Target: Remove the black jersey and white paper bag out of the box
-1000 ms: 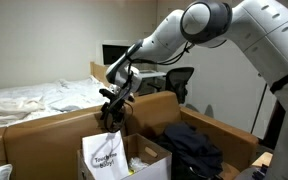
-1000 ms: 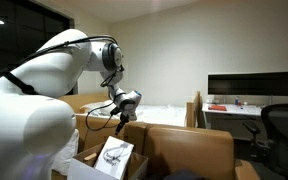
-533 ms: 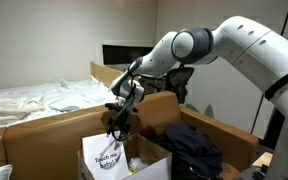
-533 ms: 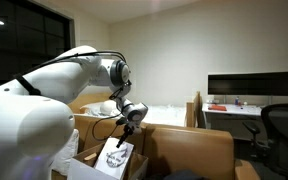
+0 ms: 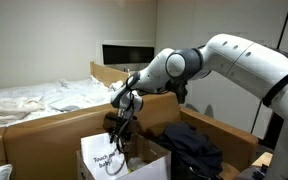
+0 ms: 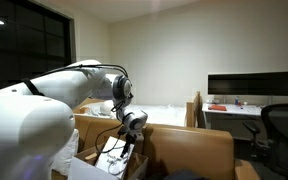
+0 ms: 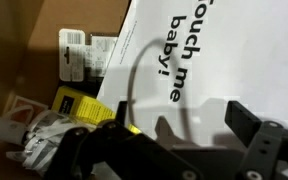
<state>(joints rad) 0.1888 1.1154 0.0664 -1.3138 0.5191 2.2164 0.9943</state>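
The flat printed side of the white paper (image 7: 219, 65) bag is in front of my open gripper. Next, I move back, turn my gripper and pinch the bag's upper edge (image 5: 98, 137).
The white paper bag (image 5: 104, 161) (image 6: 112, 160) stands up out of the small brown box (image 5: 154, 160) (image 6: 84, 166). In the wrist view it fills the right part of the frame as a white sheet (image 7: 214, 60) printed "Touch me baby!", with a thin dark shadow across it. My gripper (image 5: 119, 127) (image 6: 125, 150) (image 7: 181, 120) is open and hangs just over the bag's top, with both dark fingers spread over the white paper and nothing gripped. The black jersey (image 5: 192, 148) lies crumpled to the right of the box, apart from the gripper.
Beside the bag, the box holds a yellow item (image 7: 79, 103), a white labelled packet (image 7: 84, 55) and crumpled plastic (image 7: 44, 140). A long tan sofa back (image 5: 44, 125) runs behind. A bed with white sheets (image 5: 34, 95), a monitor (image 6: 254, 85) and a black office chair (image 6: 284, 125) stand further back.
The arm has bent down and lowered the open gripper from above the box to just over the top of the white bag. The bag and the jersey have not moved.
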